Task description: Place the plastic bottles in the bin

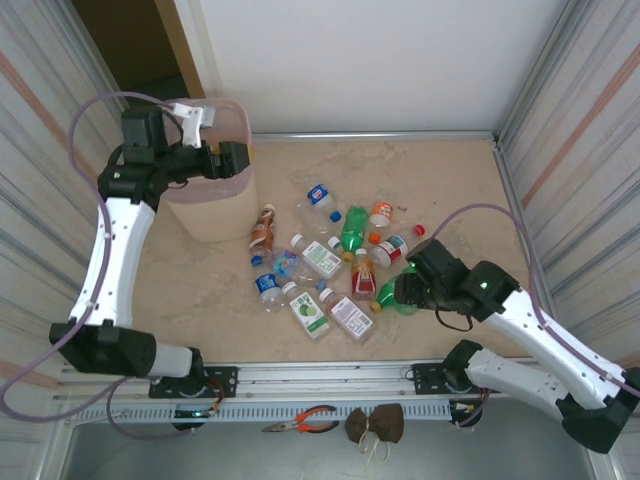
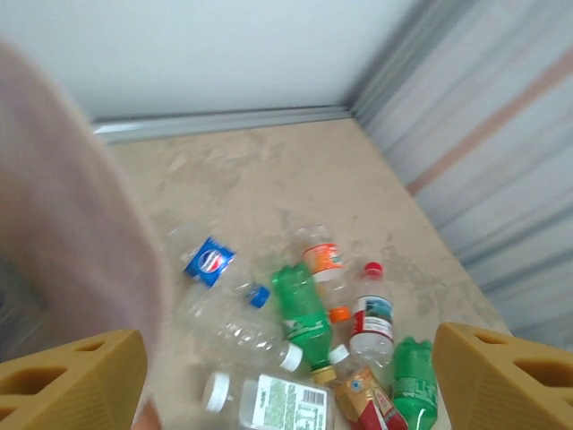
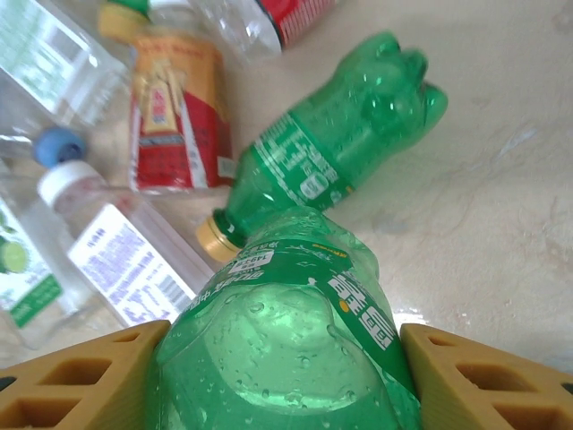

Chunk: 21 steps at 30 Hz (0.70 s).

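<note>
The green bottle (image 3: 286,327) sticks out past the fingers of my right gripper, so my empty left gripper should keep going toward the bottle's loose end (image 3: 309,235) and close there.
The bin (image 1: 212,195), pale pink with a cream lower body, stands at the back left. My left gripper (image 1: 234,160) hangs over its right rim, open and with nothing in it. In the left wrist view the left gripper (image 2: 286,381) looks down past the bin's pink wall (image 2: 72,206) at the plastic bottles (image 2: 309,313). Several plastic bottles (image 1: 325,262) lie scattered mid-table. My right gripper (image 1: 404,291) is low at the pile's right edge, shut on a green bottle (image 3: 286,340), whose sides fill the gap between the yellow fingers (image 3: 81,381). A second green bottle (image 3: 336,143) with a yellow cap lies just beyond.
Corrugated walls close in the table on the left (image 1: 40,200) and right (image 1: 590,150). A metal rail (image 1: 370,135) runs along the back. Pliers (image 1: 305,420) and a brown bundle (image 1: 375,425) lie below the near rail. Bare tabletop (image 1: 430,180) stretches behind the pile.
</note>
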Available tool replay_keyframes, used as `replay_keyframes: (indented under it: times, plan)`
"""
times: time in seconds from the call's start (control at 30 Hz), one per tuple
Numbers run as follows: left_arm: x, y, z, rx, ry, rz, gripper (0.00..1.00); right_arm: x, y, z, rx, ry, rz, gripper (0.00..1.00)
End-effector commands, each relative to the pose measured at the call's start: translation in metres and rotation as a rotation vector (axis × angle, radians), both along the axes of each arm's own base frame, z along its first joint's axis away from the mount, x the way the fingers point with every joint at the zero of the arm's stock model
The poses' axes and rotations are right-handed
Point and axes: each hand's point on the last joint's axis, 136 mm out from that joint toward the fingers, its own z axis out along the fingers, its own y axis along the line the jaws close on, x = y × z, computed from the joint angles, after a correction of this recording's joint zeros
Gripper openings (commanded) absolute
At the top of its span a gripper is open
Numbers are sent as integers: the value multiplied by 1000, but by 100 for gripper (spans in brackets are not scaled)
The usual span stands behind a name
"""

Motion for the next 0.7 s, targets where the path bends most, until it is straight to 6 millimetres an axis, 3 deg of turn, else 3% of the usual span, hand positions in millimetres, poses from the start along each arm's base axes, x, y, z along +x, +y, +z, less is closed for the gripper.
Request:
replay_keyframes:
  times: [0.0,0.37,0.67]
  plan:
    - [-35,-28,41,-15,-299,-229,82,1,0,25,44,-36,55,60]
    - [-110,-86,18,8,-453,-608,79,18,43,98,307,-162,247,57]
    - [-152,-134,-25,90,-437,-821,82,23,79,140,457,-252,414,54]
